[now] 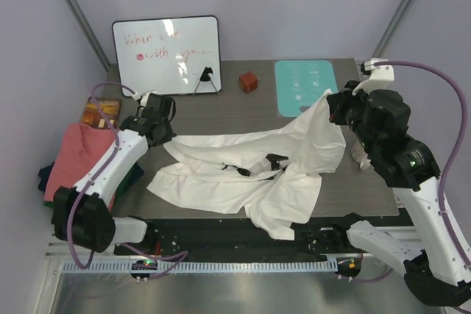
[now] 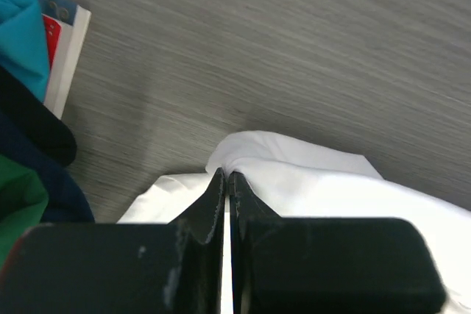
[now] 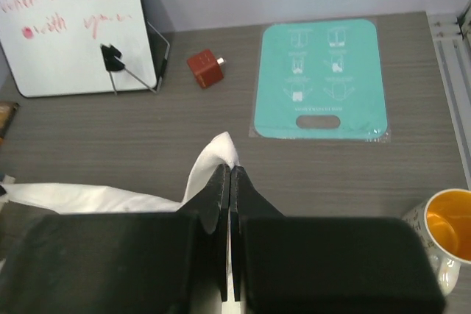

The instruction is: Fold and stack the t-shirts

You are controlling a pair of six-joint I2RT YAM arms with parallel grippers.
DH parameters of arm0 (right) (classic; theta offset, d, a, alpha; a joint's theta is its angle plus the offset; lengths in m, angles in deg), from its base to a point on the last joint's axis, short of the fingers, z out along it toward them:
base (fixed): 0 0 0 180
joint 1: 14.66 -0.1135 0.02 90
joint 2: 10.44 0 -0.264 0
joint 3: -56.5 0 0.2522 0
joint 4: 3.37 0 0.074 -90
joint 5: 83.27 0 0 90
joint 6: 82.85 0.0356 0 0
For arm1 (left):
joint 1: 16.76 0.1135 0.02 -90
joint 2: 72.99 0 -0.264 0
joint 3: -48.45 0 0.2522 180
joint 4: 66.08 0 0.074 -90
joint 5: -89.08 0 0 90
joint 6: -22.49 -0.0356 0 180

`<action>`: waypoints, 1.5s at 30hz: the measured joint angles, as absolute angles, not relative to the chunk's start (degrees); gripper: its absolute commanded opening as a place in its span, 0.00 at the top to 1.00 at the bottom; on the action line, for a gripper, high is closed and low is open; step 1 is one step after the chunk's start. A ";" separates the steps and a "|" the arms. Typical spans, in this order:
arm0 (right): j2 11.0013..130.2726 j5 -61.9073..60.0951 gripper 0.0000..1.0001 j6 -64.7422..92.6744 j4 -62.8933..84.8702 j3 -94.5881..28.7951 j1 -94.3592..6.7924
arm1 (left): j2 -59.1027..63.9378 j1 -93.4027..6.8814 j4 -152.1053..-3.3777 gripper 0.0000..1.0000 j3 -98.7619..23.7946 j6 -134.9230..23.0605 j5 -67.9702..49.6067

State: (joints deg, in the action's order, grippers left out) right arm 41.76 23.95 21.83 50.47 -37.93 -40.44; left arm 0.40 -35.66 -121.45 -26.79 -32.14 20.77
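I need to lift the white t-shirt by its far corners (image 1: 321, 107) with my right gripper and my left gripper and spread it flat before folding, because it is bunched over its black print (image 1: 255, 168).
A large white t-shirt (image 1: 243, 174) lies rumpled across the middle of the table, its lower edge hanging over the near side. My left gripper (image 1: 165, 137) is shut on its far left corner, low over the table; in the left wrist view the gripper (image 2: 227, 176) pinches a fold of white cloth (image 2: 331, 189). My right gripper (image 1: 333, 104) is shut on the far right corner and holds it lifted; in the right wrist view the gripper (image 3: 229, 168) grips a white peak (image 3: 213, 154). A salmon-pink t-shirt (image 1: 77, 159) tops a pile at the left edge, over navy (image 2: 44, 174) and dark green (image 2: 18, 207) cloth.
A whiteboard (image 1: 166, 53) stands at the back left, with a small red cube (image 1: 249, 81) and a teal mat (image 1: 305, 86) to its right. A mug with an orange inside (image 3: 449, 237) sits near the right edge. An orange packet (image 1: 99, 112) lies behind the pile.
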 measured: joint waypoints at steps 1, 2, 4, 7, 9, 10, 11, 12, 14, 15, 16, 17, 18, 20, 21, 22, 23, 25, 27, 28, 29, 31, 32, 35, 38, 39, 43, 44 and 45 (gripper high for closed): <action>42.24 24.10 0.99 21.54 50.12 -36.11 -40.44 | 2.23 -33.97 -121.45 1.00 -26.72 -32.22 19.29; 42.77 24.25 0.99 21.26 49.68 -34.67 -40.44 | 3.87 -32.95 -121.30 1.00 -27.07 -32.29 18.37; 44.03 24.45 0.99 21.04 48.54 -32.07 -40.41 | 6.23 -32.27 -121.38 1.00 -29.26 -32.70 17.21; 46.26 24.58 0.99 20.98 46.47 -27.83 -40.35 | 8.53 -32.27 -121.30 1.00 -33.89 -33.82 16.07; 46.40 24.76 0.99 20.98 46.45 -26.21 -40.31 | 8.18 -32.27 -121.23 1.00 -36.67 -34.67 15.53; 46.13 24.97 0.99 20.89 46.49 -25.99 -40.31 | 7.50 -32.27 -121.28 1.00 -38.04 -35.09 15.46; 45.65 25.21 0.99 20.78 46.18 -26.06 -40.31 | 6.45 -32.27 -121.41 1.00 -39.25 -35.37 15.46; 44.89 25.54 0.99 20.71 46.03 -26.41 -40.31 | 5.12 -32.27 -121.84 1.00 -40.40 -35.68 15.50; 43.40 25.72 0.99 20.67 46.77 -28.99 -40.31 | 1.93 -32.27 -124.40 1.00 -43.79 -36.57 15.44; 42.83 25.46 0.99 20.69 47.04 -31.15 -40.31 | -0.04 -32.27 -125.34 1.00 -45.67 -36.79 15.07; 42.35 25.11 0.99 20.71 47.25 -33.18 -40.31 | -1.81 -32.27 -126.06 1.00 -47.22 -37.01 14.43; 41.89 24.17 0.99 20.78 48.09 -36.83 -40.26 | -4.35 -32.27 -126.48 1.00 -48.84 -37.25 13.60; 41.52 23.51 0.99 20.84 48.24 -39.28 -40.24 | -7.10 -32.27 -127.05 1.00 -50.35 -37.56 12.51; 41.24 21.06 0.99 21.19 50.10 -46.54 -40.15 | -12.48 -32.27 -129.08 1.00 -54.26 -37.53 10.22; 41.24 19.64 0.99 21.44 50.73 -50.86 -40.15 | -15.08 -32.27 -130.61 1.00 -57.19 -37.49 8.95; 41.30 18.70 0.99 21.54 50.99 -53.40 -40.15 | -16.32 -32.27 -131.31 1.00 -59.09 -37.51 8.12; 41.32 17.63 0.99 21.83 51.95 -56.48 -40.15 | -17.72 -32.27 -132.01 1.00 -61.08 -37.47 6.78; 40.80 16.03 0.99 22.13 53.37 -61.14 -40.15 | -21.46 -32.27 -133.65 1.00 -63.92 -37.47 4.01; 39.47 14.75 0.99 22.40 54.49 -64.48 -40.15 | -24.74 -32.27 -135.53 1.00 -65.45 -37.47 1.17; 38.68 14.18 0.99 22.57 55.17 -65.64 -40.15 | -25.99 -32.27 -136.90 1.00 -66.44 -37.45 0.01; 38.09 13.52 0.99 22.83 56.11 -66.82 -40.15 | -26.82 -32.27 -138.39 1.00 -67.59 -37.36 -0.69; 37.52 12.38 0.99 23.64 57.92 -69.33 -40.15 | -26.86 -32.27 -142.63 1.00 -71.72 -36.99 -1.30; 37.54 11.42 0.99 24.28 59.23 -71.41 -40.15 | -26.05 -32.27 -145.69 1.00 -75.79 -36.51 -1.63; 37.85 9.57 0.99 25.83 61.44 -76.48 -40.15 | -25.85 -32.27 -147.74 1.00 -81.23 -35.48 -2.70; 37.83 7.60 0.99 27.05 62.27 -80.09 -40.15 | -26.73 -32.25 -148.75 1.00 -83.09 -34.08 -4.04; 37.78 7.12 0.99 27.25 62.27 -80.57 -40.15 | -26.90 -32.14 -148.77 1.00 -83.16 -33.73 -4.38; 37.81 5.96 0.99 27.27 61.88 -78.38 -40.15 | -26.88 -31.22 -146.83 1.00 -78.87 -33.49 -5.85; 37.81 5.63 0.99 27.23 61.51 -76.72 -40.15 | -26.55 -31.04 -146.08 1.00 -76.69 -33.60 -6.11; 37.89 5.37 0.99 27.18 61.00 -74.32 -40.15 | -26.01 -30.98 -145.54 1.00 -74.87 -33.84 -6.09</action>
State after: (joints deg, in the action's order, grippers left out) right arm 37.89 5.37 27.18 61.00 -74.32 -40.15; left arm -26.01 -30.98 -145.54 -74.87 -33.84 -6.09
